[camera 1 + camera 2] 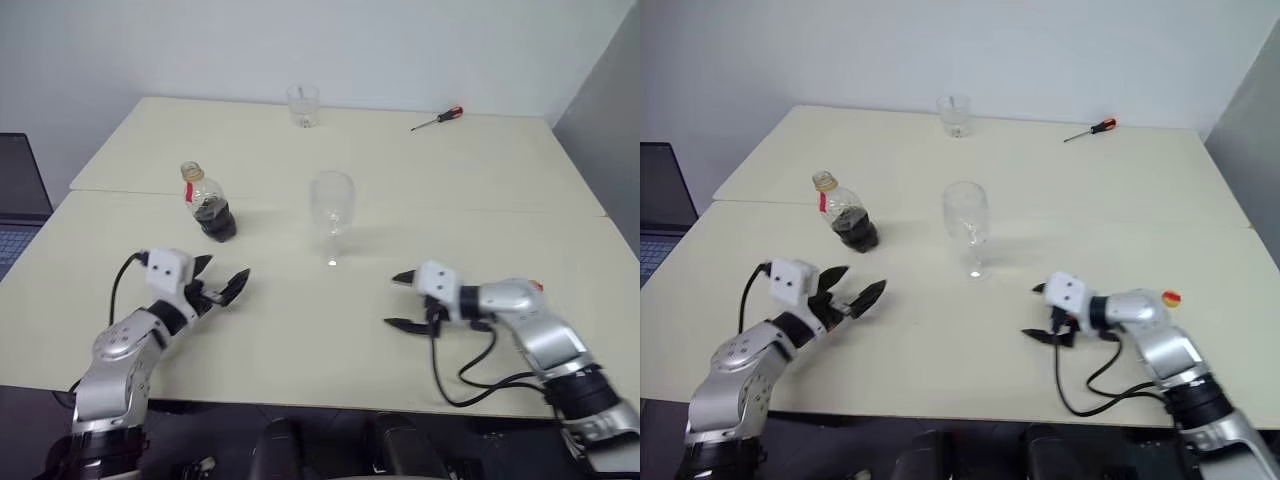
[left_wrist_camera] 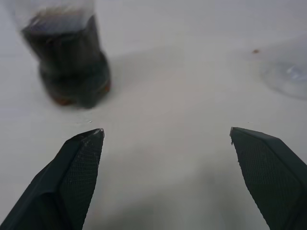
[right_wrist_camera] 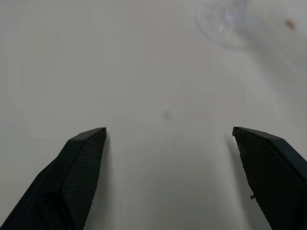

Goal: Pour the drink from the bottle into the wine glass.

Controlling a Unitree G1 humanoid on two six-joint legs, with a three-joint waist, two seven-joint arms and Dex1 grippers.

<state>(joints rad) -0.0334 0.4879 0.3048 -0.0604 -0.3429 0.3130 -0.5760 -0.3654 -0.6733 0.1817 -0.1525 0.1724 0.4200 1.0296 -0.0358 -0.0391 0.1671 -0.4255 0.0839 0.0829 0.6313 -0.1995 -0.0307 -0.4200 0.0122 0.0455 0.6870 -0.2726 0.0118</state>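
Observation:
The pale yellow top of the bottle has an open rim (image 1: 191, 168), so the drink (image 1: 216, 219) will flow out in a thin stream when the robot tilts the bottle.
The bottle (image 1: 207, 203) stands upright on the cream table (image 1: 300, 330), left of centre; the cap end looks pale yellow, a red strip runs down one side below its neck and the dark drink (image 1: 216, 220) fills its lower part. Right of it the clear wine glass (image 1: 332, 205) stands upright and looks empty. My left gripper (image 1: 222, 277) hovers open just in front of the bottle, with nothing between its fingers; the bottle's base (image 2: 72, 72) shows beyond its fingertips. My right gripper (image 1: 402, 300) is open in front of and to the right of the glass, whose foot (image 3: 225, 24) lies ahead.
A short clear tumbler (image 1: 303, 105) stands at the table's far edge. A red-handled screwdriver (image 1: 438, 118) lies at the far right. A seam (image 1: 450, 208) runs across the table behind the bottle and glass. A laptop (image 1: 15, 200) sits off the table's left side.

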